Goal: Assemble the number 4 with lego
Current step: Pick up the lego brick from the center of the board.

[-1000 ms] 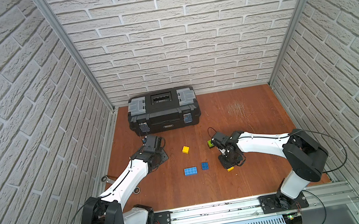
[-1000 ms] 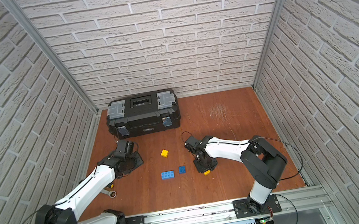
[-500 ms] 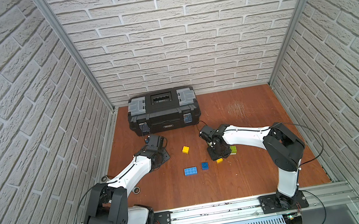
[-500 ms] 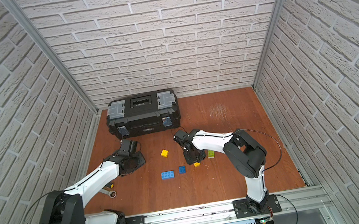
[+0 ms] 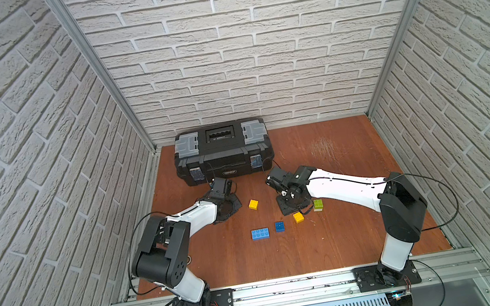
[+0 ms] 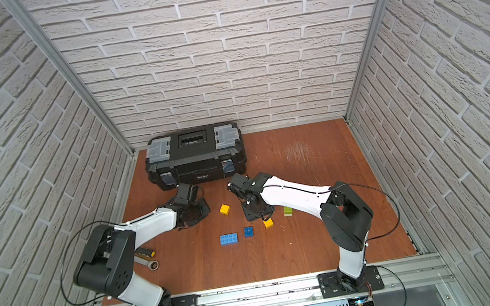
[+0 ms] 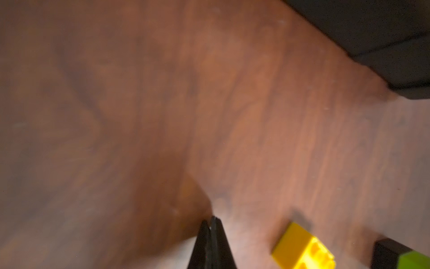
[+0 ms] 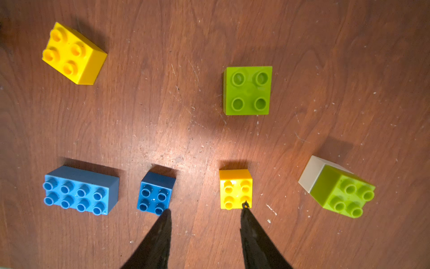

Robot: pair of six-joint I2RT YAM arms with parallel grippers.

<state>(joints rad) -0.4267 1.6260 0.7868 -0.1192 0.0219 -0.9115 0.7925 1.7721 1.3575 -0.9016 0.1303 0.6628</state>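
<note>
The space point(image 5: 245, 205) beside the far yellow brick is crowded by my shut left gripper, so that gripper should move back first and make room for my open right gripper to take that brick point(image 5: 253, 204).
The lego lies loose on the wooden table point(image 5: 336, 246). The right wrist view shows a yellow brick point(image 8: 74, 53), a lime green brick point(image 8: 247, 90), a long blue brick point(image 8: 80, 189), a small blue brick point(image 8: 156, 194), a second yellow brick point(image 8: 235, 188) and a green brick stacked on a white one point(image 8: 337, 186). My right gripper point(image 8: 206, 209) hangs open above the gap between the small blue and yellow bricks, holding nothing. My left gripper point(image 7: 210, 221) is shut and empty, near the far yellow brick point(image 5: 253, 204). No number 4 stands joined; a black brick shows under the lime green one.
A big black toolbox point(image 5: 224, 157) stands at the back, just behind both grippers. A wrench point(image 6: 151, 264) and a yellow-tipped screwdriver point(image 6: 146, 253) lie by the left arm. Brick-pattern walls close in both sides and the back.
My right gripper has opened and swung left and back toward the toolbox, and the green-on-white stack now stands free. My left gripper has shut on nothing as its arm folded in.
</note>
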